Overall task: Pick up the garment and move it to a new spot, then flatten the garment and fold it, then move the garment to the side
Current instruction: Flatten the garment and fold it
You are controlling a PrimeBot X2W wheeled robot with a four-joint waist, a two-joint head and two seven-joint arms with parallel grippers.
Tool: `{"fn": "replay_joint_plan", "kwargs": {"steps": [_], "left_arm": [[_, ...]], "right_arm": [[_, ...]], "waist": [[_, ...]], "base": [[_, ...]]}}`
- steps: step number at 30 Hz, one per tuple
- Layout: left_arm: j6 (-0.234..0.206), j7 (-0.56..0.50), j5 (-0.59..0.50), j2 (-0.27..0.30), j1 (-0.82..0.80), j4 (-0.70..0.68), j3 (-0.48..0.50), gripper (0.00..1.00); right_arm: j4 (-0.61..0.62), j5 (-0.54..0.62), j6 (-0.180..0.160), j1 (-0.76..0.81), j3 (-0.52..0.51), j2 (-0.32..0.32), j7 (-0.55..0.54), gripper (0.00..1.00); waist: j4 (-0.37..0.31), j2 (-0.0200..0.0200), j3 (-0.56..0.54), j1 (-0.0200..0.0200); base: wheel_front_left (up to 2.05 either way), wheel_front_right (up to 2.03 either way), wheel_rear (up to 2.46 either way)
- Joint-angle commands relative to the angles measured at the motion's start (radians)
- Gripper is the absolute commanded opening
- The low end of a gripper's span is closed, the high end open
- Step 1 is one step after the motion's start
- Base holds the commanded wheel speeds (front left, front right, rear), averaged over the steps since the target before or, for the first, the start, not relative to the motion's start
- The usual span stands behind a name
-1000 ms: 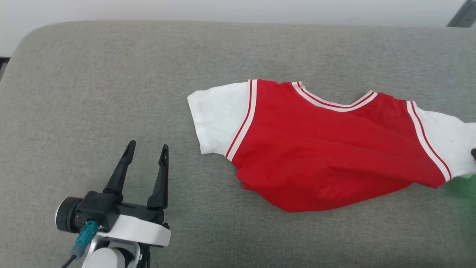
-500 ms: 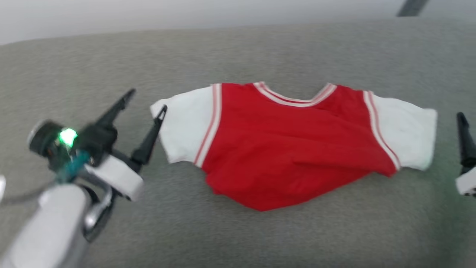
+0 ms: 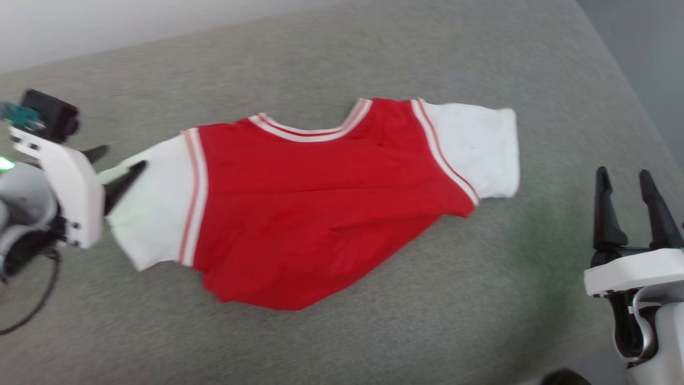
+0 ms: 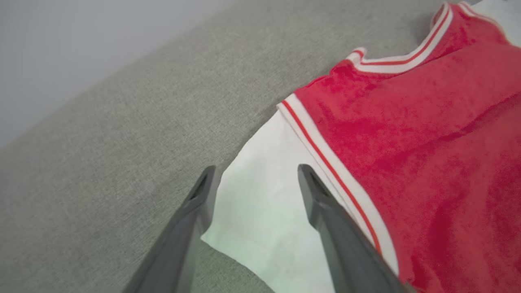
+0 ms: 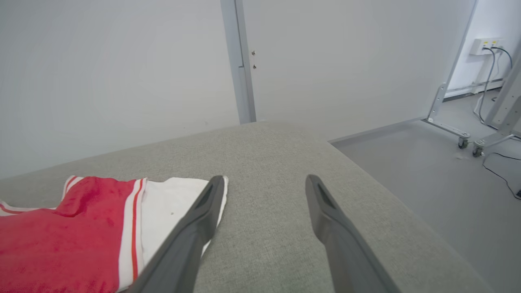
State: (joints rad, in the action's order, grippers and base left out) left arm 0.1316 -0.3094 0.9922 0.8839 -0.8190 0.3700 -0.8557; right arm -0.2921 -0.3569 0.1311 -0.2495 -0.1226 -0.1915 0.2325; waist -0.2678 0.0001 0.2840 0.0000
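The garment's red body (image 3: 314, 212) stops short in a rounded fold (image 3: 298, 304) and its hem is hidden, so more length should fall down when I lift the sleeves.
The garment (image 3: 310, 198), a red jersey with white sleeves and striped trim, lies spread and a little rumpled on the grey cushion (image 3: 374, 331). My left gripper (image 3: 120, 160) is open, its fingers straddling the edge of the left white sleeve (image 4: 260, 211); the left wrist view shows the sleeve between the two fingers. My right gripper (image 3: 623, 175) is open and holds nothing, standing over bare cushion to the right of the other white sleeve (image 3: 475, 144). In the right wrist view that gripper (image 5: 265, 179) has the sleeve (image 5: 171, 211) just left of its left finger.
The cushion's right edge (image 5: 366, 162) drops to a grey floor (image 5: 427, 179). A white wall with a grey post (image 5: 240, 61) stands behind it. Metal frame legs on castors (image 5: 462, 140) and cables sit at the far right.
The head camera has swung, shifting the whole picture. My left gripper has gone from bare cushion up to the left sleeve. My right gripper has come away from the right sleeve.
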Motion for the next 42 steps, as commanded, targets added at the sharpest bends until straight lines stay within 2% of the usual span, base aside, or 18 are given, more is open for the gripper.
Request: {"fn": "replay_joint_plan", "kwargs": {"steps": [1,6,11,15,20,22,23,24,25,26,30,33,36,39,41,42], "left_arm": [[-0.003,-0.025,0.029,0.016,-0.027,0.022,-0.018,1.0],[-0.002,-0.114,0.155,0.045,-0.076,0.097,-0.073,1.0],[-0.002,-0.132,0.197,0.064,-0.091,0.128,-0.14,1.0],[-0.003,-0.085,0.164,0.079,-0.124,0.152,-0.183,1.0],[-0.002,-0.059,0.174,0.046,-0.15,0.159,-0.254,1.0],[-0.002,-0.06,0.191,0.034,-0.154,0.158,-0.283,0.85],[-0.002,-0.059,0.199,0.029,-0.158,0.158,-0.296,0.51],[-0.002,-0.058,0.208,0.026,-0.163,0.155,-0.309,0.38],[-0.002,-0.055,0.213,0.026,-0.169,0.153,-0.321,0.17],[-0.002,-0.052,0.219,0.028,-0.175,0.152,-0.332,0.0],[-0.002,-0.036,0.229,0.036,-0.207,0.148,-0.369,0.0],[-0.002,-0.017,0.226,0.031,-0.24,0.141,-0.385,0.0],[-0.003,-0.001,0.213,0.018,-0.277,0.136,-0.399,0.0],[-0.003,0.013,0.196,0.001,-0.308,0.122,-0.412,0.0],[-0.003,0.018,0.196,-0.004,-0.318,0.118,-0.416,0.0],[-0.003,0.026,0.186,-0.011,-0.335,0.11,-0.422,0.0]], "right_arm": [[0.017,0.01,-0.001,0.009,0.002,0.014,-0.008,1.0],[0.065,0.023,-0.001,0.018,-0.001,0.042,-0.027,1.0],[0.104,0.035,-0.001,0.018,-0.006,0.05,-0.041,1.0],[0.136,0.047,-0.001,0.012,-0.004,0.05,-0.057,1.0],[0.159,0.05,-0.001,-0.013,0.013,0.043,-0.076,1.0],[0.167,0.052,-0.001,-0.023,0.022,0.042,-0.083,1.0],[0.172,0.051,-0.001,-0.028,0.028,0.042,-0.086,1.0],[0.176,0.052,-0.001,-0.034,0.033,0.041,-0.09,1.0],[0.179,0.054,-0.001,-0.04,0.042,0.037,-0.094,1.0],[0.18,0.058,-0.001,-0.048,0.054,0.032,-0.104,1.0],[0.167,0.061,-0.001,-0.11,0.175,-0.032,-0.18,1.0],[0.123,0.024,-0.001,-0.186,0.324,-0.116,-0.308,1.0],[0.077,-0.046,-0.001,-0.296,0.426,-0.198,-0.431,1.0],[0.018,-0.126,-0.001,-0.407,0.483,-0.263,-0.52,1.0],[-0.005,-0.151,-0.001,-0.442,0.5,-0.279,-0.548,1.0],[-0.057,-0.195,-0.001,-0.509,0.526,-0.304,-0.606,1.0]], "waist": [[-0.05,-0.0001,0.035,0.0],[-0.088,-0.0001,0.06,0.0],[-0.098,-0.0001,0.077,0.0],[-0.087,-0.0001,0.087,0.0],[-0.068,-0.0001,0.1,0.0],[-0.062,-0.0001,0.108,0.0],[-0.06,-0.0001,0.112,0.0],[-0.058,-0.0001,0.117,0.0],[-0.057,-0.0001,0.121,0.0],[-0.056,-0.0001,0.125,0.0],[-0.051,-0.0001,0.143,0.0],[-0.038,-0.0001,0.159,0.0],[-0.016,-0.0001,0.18,0.0],[0.01,-0.0001,0.203,0.0],[0.019,-0.0001,0.211,0.0],[0.034,-0.0001,0.227,0.0]], "base": [[0.0,0.0,0.0],[0.0,0.0,0.0],[0.0,0.0,0.0],[0.0,0.0,0.0],[0.0,0.0,0.0],[0.0,0.0,0.0],[0.0,0.0,0.0],[0.0,0.0,0.0],[0.0,0.0,0.0],[0.0,0.0,0.0],[0.0,0.0,0.0],[0.0,0.0,0.0],[0.0,0.0,0.0],[0.0,0.0,0.0],[0.0,0.0,0.0],[0.0,0.0,0.0]]}}
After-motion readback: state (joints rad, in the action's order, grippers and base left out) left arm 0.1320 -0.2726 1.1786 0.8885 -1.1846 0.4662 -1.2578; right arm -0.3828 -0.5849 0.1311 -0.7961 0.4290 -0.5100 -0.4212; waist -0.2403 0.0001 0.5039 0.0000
